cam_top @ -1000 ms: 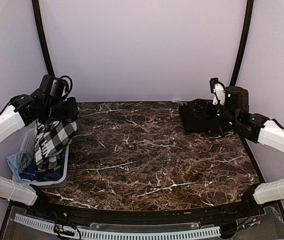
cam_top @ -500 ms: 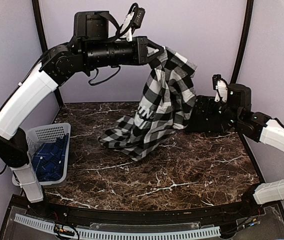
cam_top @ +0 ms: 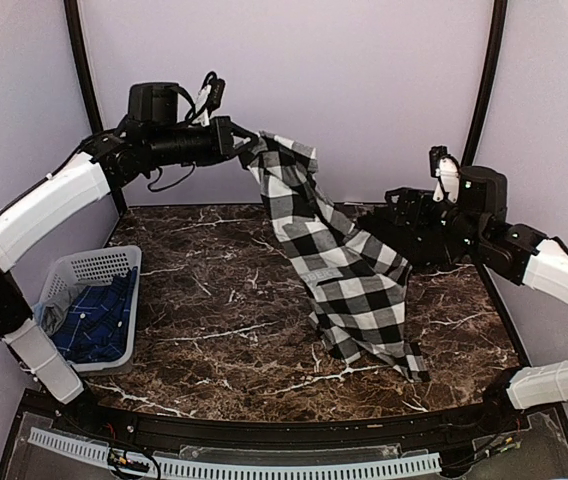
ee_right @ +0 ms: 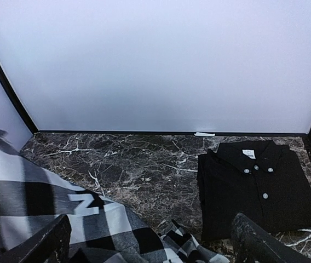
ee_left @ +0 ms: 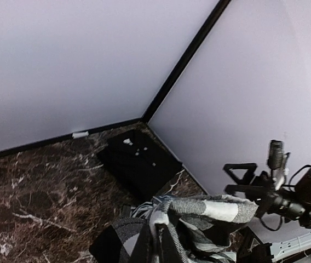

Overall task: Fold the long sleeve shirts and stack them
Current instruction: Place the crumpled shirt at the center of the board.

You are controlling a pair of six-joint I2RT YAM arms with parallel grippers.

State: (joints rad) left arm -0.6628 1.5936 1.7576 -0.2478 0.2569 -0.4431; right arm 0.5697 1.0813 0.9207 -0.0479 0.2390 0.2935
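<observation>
I should put the check shirt down and let my right gripper take its gathered folds (cam_top: 322,218), because the shirt hangs bunched and slanted (cam_top: 292,205) from my left gripper alone.
A black-and-white check long sleeve shirt (cam_top: 349,275) hangs from my left gripper (cam_top: 245,152), which is shut on its upper edge high over the back left of the table. The cloth slants down to the right, and its lower end (cam_top: 389,350) lies on the marble. In the left wrist view the bunched check cloth (ee_left: 210,216) fills the space round my fingers (ee_left: 163,244). My right gripper (ee_right: 151,244) stands open with nothing in it, low at the back right. The check shirt with white letters (ee_right: 62,216) lies in front of it. A folded black shirt (ee_right: 259,183) rests beside it.
A white perforated basket (cam_top: 92,264) stands at the left edge with a blue garment (cam_top: 99,318) in it. The folded black shirt (cam_top: 432,252) sits by the back right corner, near the right arm. Pale walls close in the back and sides.
The left arm lifted the check shirt out of the basket and swung it across. Since half a second ago the gripper has dropped back left, and the shirt's tail has spread to the front right.
</observation>
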